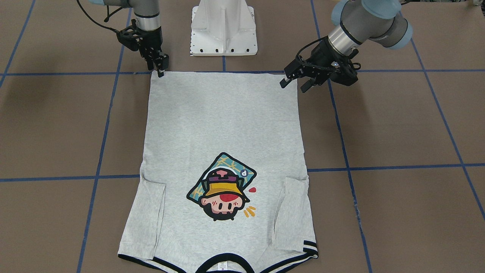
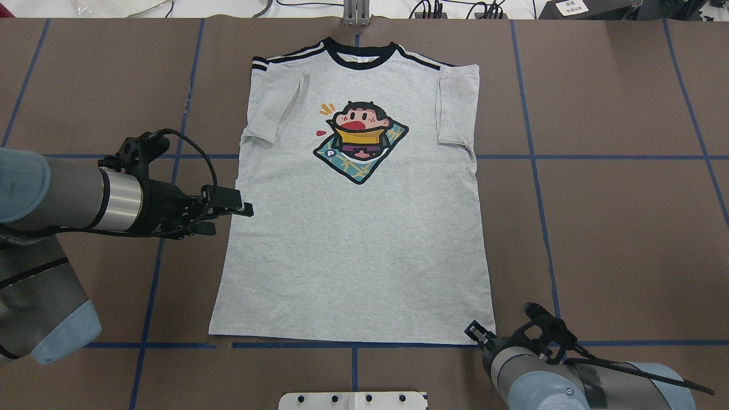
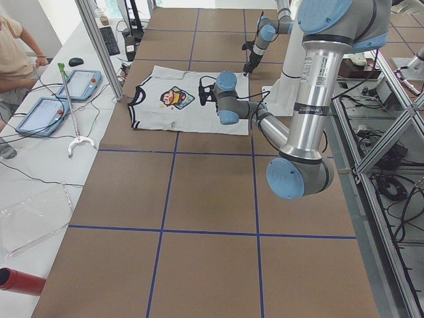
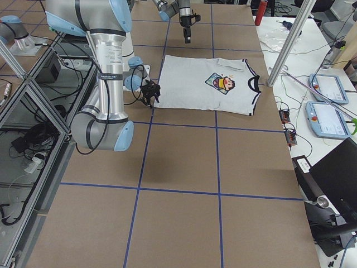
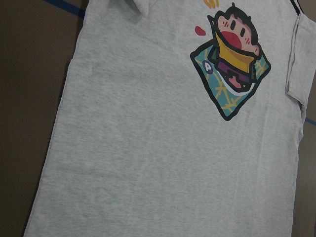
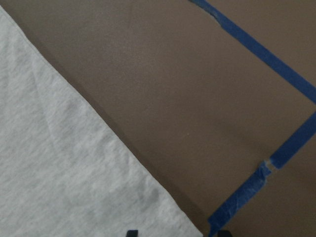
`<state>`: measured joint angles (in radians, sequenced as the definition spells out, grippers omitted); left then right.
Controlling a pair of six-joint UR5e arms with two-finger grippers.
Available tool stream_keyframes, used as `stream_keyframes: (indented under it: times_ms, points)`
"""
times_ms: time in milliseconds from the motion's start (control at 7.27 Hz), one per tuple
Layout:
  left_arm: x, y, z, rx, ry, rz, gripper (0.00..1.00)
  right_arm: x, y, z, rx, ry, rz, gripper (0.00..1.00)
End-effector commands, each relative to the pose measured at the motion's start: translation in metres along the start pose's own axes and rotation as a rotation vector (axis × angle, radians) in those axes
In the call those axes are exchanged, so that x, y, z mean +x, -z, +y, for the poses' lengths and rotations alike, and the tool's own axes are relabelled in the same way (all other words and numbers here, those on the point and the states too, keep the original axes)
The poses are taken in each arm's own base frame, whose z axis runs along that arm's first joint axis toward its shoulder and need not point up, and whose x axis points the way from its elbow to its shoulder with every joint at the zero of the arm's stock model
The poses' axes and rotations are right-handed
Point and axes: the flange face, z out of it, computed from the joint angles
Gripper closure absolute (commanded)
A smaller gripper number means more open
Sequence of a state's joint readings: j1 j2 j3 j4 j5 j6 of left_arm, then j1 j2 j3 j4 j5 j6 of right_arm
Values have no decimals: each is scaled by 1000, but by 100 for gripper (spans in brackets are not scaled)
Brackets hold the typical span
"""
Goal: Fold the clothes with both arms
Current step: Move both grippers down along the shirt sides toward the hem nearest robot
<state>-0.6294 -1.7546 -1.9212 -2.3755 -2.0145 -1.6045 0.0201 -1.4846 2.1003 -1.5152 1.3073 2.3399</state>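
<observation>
The cartoon print is in the collar half, so the hem will fold over and cover the print when I bring the hem across.
The light grey T-shirt lies flat and face up on the brown table, with its black collar at the far side, both sleeves folded inward and the cartoon print showing. My left gripper hovers open, high above the shirt's left edge; its wrist view looks down on the shirt from well above. My right gripper stands low at the near right hem corner. In the right wrist view its two fingertips are apart, straddling that corner of grey cloth.
The white pedestal base stands just behind the hem. Blue tape lines grid the brown table. In the left side view, a person, control tablets and cables occupy a white bench beyond the collar end.
</observation>
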Motion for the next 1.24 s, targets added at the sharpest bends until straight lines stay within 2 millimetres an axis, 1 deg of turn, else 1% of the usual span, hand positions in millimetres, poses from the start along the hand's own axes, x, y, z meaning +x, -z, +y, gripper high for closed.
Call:
stream_keyframes:
  times_ms: [0, 138, 275, 412, 550, 688, 825, 962, 1100]
  points:
    - [0, 2, 0, 1, 0, 0, 2, -5, 0, -6, 8, -11, -4, 48]
    - [0, 2, 1, 0, -1, 2, 2, -4, 0, -5, 8, -11, -2, 60]
    - [-1, 2, 0, 1, 0, 0, 2, -6, 1, -5, 5, -12, -6, 75]
    - [-5, 3, 1, 2, 3, -6, 2, -6, 1, -4, 5, -11, -6, 100]
    - [-6, 3, 1, 2, 6, -8, 2, -6, 2, -4, 3, -12, -8, 100]
    - [-10, 5, 2, 2, 20, -16, 2, -7, 6, -6, 1, -16, -14, 100]
    - [-29, 14, 8, 1, 77, -44, 2, -7, 15, -11, -10, -21, -21, 100]
    - [-40, 27, 16, 0, 111, -59, 2, -9, 25, -13, -22, -26, -33, 100]
    - [-52, 23, 30, 28, 186, -83, 2, -11, 31, -15, -29, -29, -41, 100]
